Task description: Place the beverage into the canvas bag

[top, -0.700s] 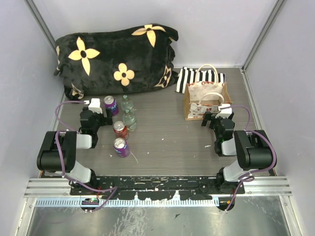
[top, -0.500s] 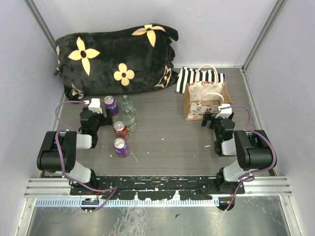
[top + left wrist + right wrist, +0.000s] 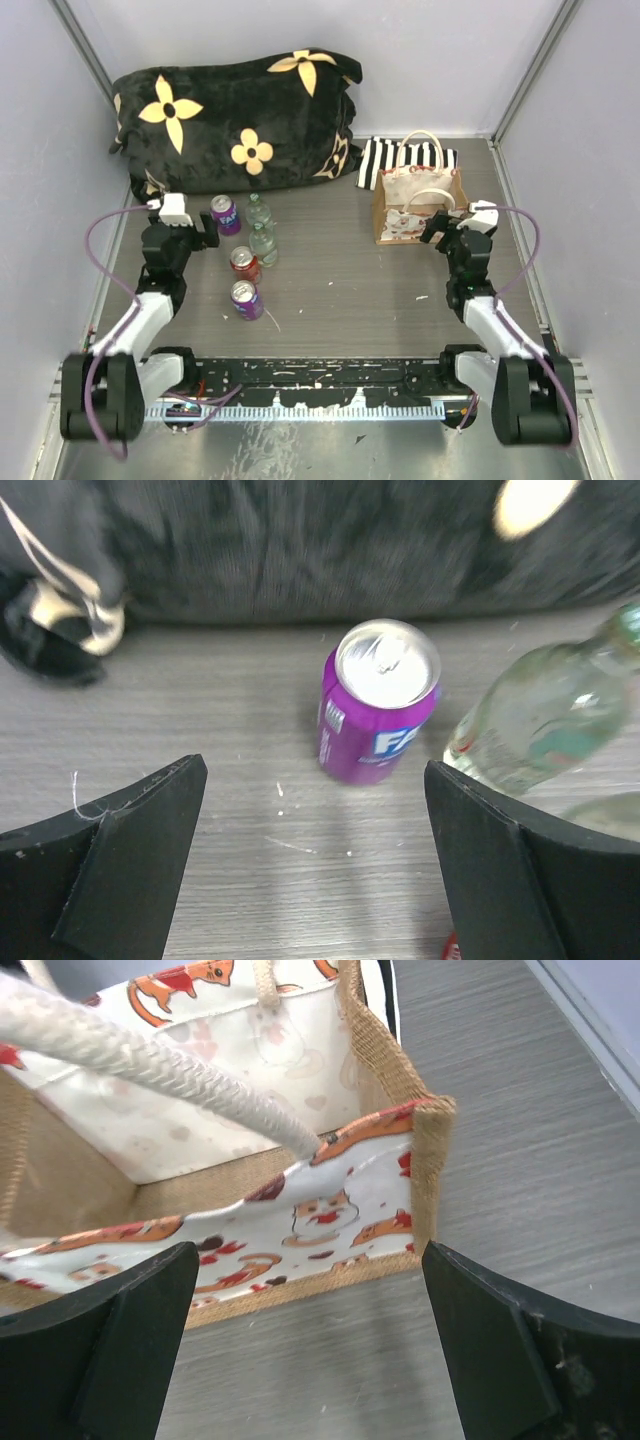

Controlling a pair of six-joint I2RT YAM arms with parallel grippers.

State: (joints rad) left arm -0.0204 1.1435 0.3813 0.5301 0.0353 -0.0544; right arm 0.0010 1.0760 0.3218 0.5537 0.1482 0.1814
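Observation:
I can see clear space [image 3: 505, 1175] beside the canvas bag's upright front corner, so my right gripper should keep going around to that corner's rim [image 3: 433, 1110] and close there.
The tan canvas bag [image 3: 418, 205] with cream handles stands open at the right; in the right wrist view its printed front [image 3: 300, 1215] and rope handle [image 3: 150, 1055] fill the top. My right gripper [image 3: 437, 232] [image 3: 310, 1360] is open and empty just in front of the bag's front right corner. The beverages stand at the left: a purple can [image 3: 222, 213] [image 3: 378, 702], two clear bottles [image 3: 262, 228] [image 3: 540, 720], a red can [image 3: 244, 264] and another purple can [image 3: 245, 299]. My left gripper [image 3: 203, 236] [image 3: 315, 880] is open and empty, a short way before the far purple can.
A black blanket with yellow flowers [image 3: 240, 110] lies bunched along the back, right behind the cans. A black-and-white striped cloth [image 3: 385, 160] lies behind the bag. Grey walls close in the left, right and back sides.
Both arms have risen. The left wrist moved slightly left, the right wrist slightly right. Both grippers stay open; nothing on the table moved.

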